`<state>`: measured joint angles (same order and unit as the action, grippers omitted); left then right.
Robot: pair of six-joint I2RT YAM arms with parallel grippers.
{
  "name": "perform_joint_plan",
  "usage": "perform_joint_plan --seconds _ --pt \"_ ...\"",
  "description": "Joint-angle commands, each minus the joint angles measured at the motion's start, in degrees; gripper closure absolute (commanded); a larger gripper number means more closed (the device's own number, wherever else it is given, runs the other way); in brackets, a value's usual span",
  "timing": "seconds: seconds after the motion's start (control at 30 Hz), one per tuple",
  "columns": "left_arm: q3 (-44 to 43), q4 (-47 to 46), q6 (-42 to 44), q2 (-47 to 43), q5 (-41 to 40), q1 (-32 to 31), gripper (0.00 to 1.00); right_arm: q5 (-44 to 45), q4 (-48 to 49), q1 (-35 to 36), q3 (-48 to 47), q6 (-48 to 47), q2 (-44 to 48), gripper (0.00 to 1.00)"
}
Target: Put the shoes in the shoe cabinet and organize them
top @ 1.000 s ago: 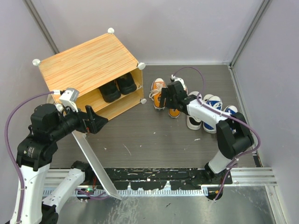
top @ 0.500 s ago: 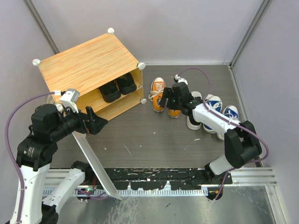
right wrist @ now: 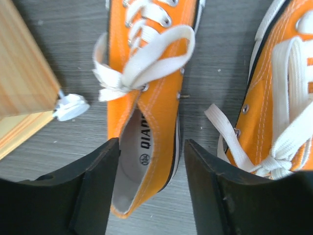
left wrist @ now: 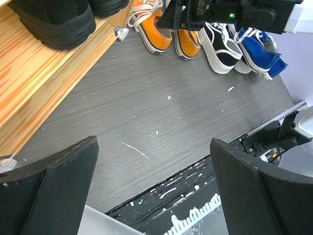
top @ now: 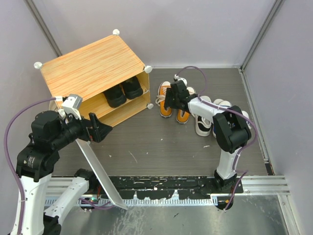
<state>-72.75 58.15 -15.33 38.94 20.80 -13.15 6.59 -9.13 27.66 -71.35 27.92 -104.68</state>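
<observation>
The orange shoes have a gap [right wrist: 211, 85] between them, so the robot's right gripper should push the one by the cabinet [right wrist: 155, 110] up against the other before it pinches both inner sides together.
Two orange shoes [top: 164, 108] [top: 183, 116] lie on the floor right of the shoe cabinet [top: 93, 66]. My right gripper [top: 169, 99] is over the left one. In the right wrist view its jaws [right wrist: 151, 144] straddle the heel of that orange shoe [right wrist: 146, 98]. They are open, with a gap on the right side. The other orange shoe [right wrist: 274, 112] lies to the right. A black pair [top: 124, 91] stands on the cabinet's shelf. My left gripper [top: 99, 129] [left wrist: 154, 196] hangs open and empty in front of the cabinet.
Black-and-white shoes [top: 202, 125] [left wrist: 220, 41] and blue shoes [top: 223, 104] [left wrist: 261, 49] lie right of the orange pair. The cabinet's white door [top: 98, 169] slants down toward the near rail [top: 161, 183]. A white corner knob [right wrist: 71, 105] sits close left of my right gripper.
My right gripper has moved left from the right orange shoe to the left one, and its jaws have narrowed around the heel. The left arm has stayed put.
</observation>
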Motion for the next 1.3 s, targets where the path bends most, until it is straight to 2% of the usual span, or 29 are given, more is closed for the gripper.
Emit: perform_joint_plan --seconds 0.0,0.2,0.47,0.5,0.53,0.63,0.87,0.97,1.27 --pt "-1.7 -0.2 1.5 -1.1 -0.2 0.0 0.02 3.5 0.6 -0.2 -1.0 0.2 -0.7 0.47" --pt "-0.7 -0.5 1.7 -1.6 -0.5 0.0 0.02 5.3 0.3 -0.2 4.2 0.6 2.1 0.98" --pt "-0.1 -1.1 1.4 -1.8 0.0 0.0 0.02 9.8 0.4 -0.1 13.4 5.2 12.4 0.99" --pt "0.1 -1.2 1.2 -1.8 0.1 0.0 0.02 9.0 0.5 -0.1 13.8 5.2 12.9 0.97" --pt "0.3 -1.4 1.1 -1.8 0.3 0.0 0.02 8.2 0.6 0.0 14.0 4.8 13.3 0.90" --pt "0.4 -1.7 0.5 -1.9 1.0 0.0 0.02 6.8 0.0 0.4 14.1 3.6 14.9 0.59" --pt "0.5 -1.6 0.2 -2.6 1.1 0.0 0.02 7.6 -3.7 2.2 12.6 -0.9 21.0 0.38" --pt "0.8 -2.2 0.0 -2.6 1.5 0.0 0.02 8.9 -6.1 2.2 10.5 -3.2 19.2 0.23" --pt "0.3 -1.2 0.2 -3.1 1.3 0.0 0.02 10.1 -7.1 1.7 7.0 -4.4 9.4 0.21"
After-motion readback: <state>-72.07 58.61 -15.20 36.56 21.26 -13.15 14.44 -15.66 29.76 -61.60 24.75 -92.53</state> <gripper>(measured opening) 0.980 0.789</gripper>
